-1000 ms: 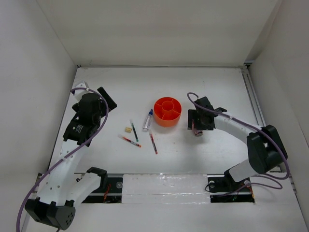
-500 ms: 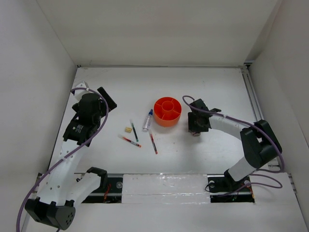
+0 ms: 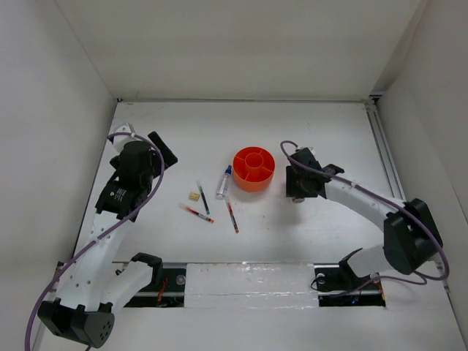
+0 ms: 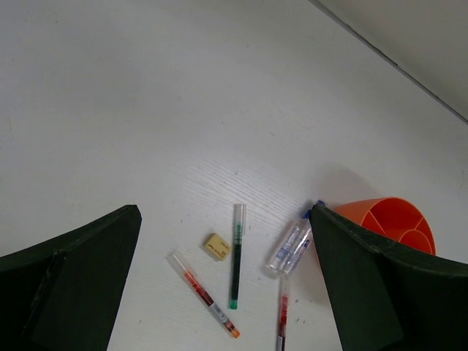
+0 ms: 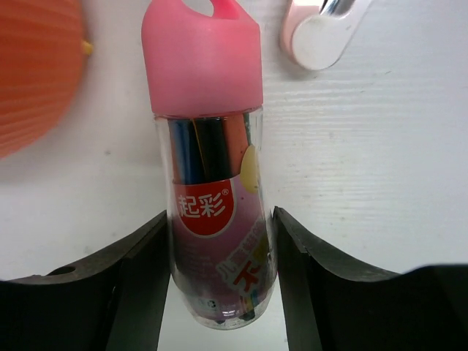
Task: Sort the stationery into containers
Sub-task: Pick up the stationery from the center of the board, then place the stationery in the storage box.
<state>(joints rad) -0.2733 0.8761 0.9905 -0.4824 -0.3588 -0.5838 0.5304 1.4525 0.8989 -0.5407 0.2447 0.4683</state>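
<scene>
I should keep moving my left gripper toward the pink cap (image 5: 203, 69) and close it there, because my right gripper is on the pink tube's clear body (image 5: 219, 212) and the cap is free.
My right gripper (image 3: 298, 189) is shut on the pink tube (image 5: 216, 212), a clear cylinder with a pink cap; both fingers press its sides, just right of the orange organiser (image 3: 241, 179), whose wall shows in the right wrist view (image 5: 29, 73). My left gripper (image 3: 162, 150) hangs open and empty, left of the loose items (image 4: 225, 241). On the table lie a yellow eraser (image 4: 217, 246), a dark green pen (image 4: 236, 256), a red pen (image 4: 205, 295), a second red pen (image 4: 282, 318) and the blue-capped clear bottle (image 4: 292, 245), which lies beside the organiser (image 4: 387, 219).
A small white and pink object (image 5: 318, 33) lies on the table just beyond the tube's cap. White walls enclose the table on the left, back and right. A rail (image 3: 384, 153) runs along the right edge.
The right arm's elbow swung left and then out to the right, while its gripper stayed almost in place by the organiser and closed on the tube. The left arm has not moved.
</scene>
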